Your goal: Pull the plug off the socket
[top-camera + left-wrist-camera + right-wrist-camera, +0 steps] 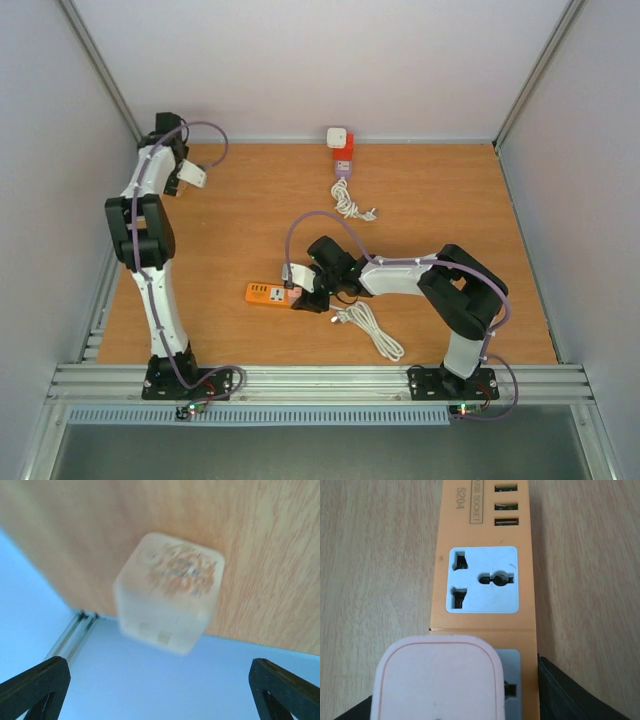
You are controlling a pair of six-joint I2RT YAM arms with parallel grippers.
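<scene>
My left gripper needs to keep going toward the plug [295, 293] until its fingers close on it, because my right gripper is holding the orange power strip [266, 293] under the pink plug.
An orange power strip [262, 293] lies on the wooden table, left of centre. In the right wrist view the strip [485, 625] carries a pale pink plug [440, 680] on its nearest socket; one empty socket and USB ports lie beyond. My right gripper [308, 290] straddles the strip's near end [480, 690]. Its right finger [570, 695] presses the strip's edge, and the plug hides the left one. My left gripper [180, 165] is at the back left corner, open [160, 680]. A blurred white plug cube [170, 592] is ahead of its fingers, untouched, and is hidden by the gripper in the top view [194, 176].
A red socket block [343, 152] with a white plug on it stands at the back wall, its white cable [347, 205] trailing forward. Another white cable [372, 330] lies coiled near the front, right of the strip. Grey walls enclose the table on three sides.
</scene>
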